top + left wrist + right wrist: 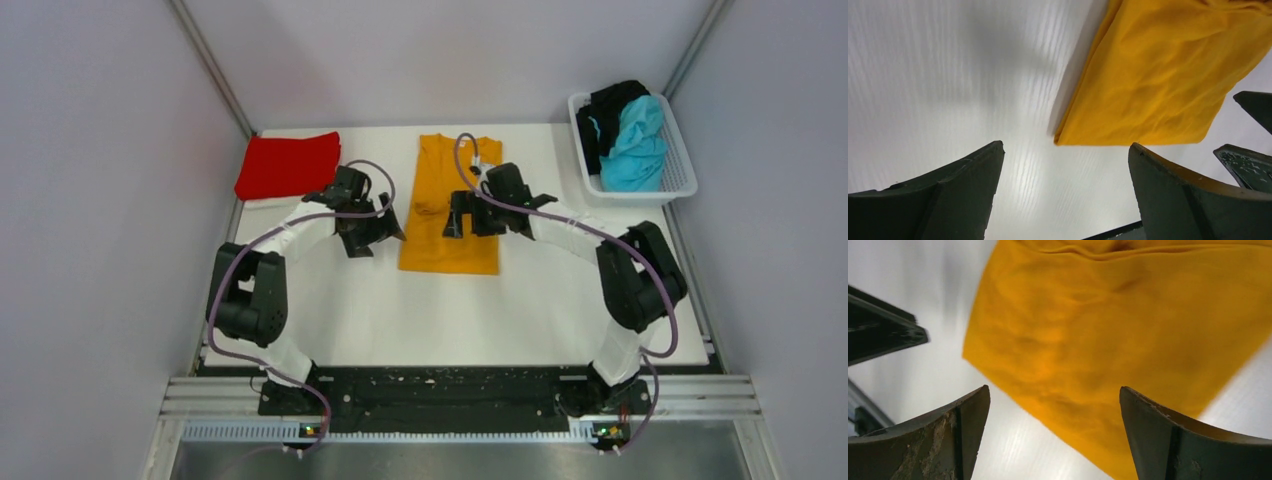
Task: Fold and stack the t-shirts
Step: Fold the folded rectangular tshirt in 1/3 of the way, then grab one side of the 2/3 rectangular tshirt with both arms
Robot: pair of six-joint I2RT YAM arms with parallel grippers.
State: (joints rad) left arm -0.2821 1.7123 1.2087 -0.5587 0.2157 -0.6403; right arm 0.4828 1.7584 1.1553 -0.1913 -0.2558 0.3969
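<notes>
My right gripper and my left gripper need to pull the orange-yellow t-shirt by its near corners (495, 271) to straighten it before folding, because it has a ruck across its middle (428, 208).
The orange-yellow t-shirt (449, 215) lies folded into a long strip in the middle of the table; it also shows in the left wrist view (1158, 75) and the right wrist view (1118, 340). My left gripper (374, 236) is open and empty just left of the strip's near part, over bare table (1065, 155). My right gripper (466, 222) is open and empty above the strip's near edge (1054, 395). The red t-shirt (288, 165) lies folded at the back left. The turquoise t-shirt (634, 145) and the black t-shirt (608, 110) lie crumpled in a basket.
A white basket (684, 170) stands at the back right corner. Grey walls close in the table on three sides. The right gripper's fingers (1253, 135) show at the right edge of the left wrist view.
</notes>
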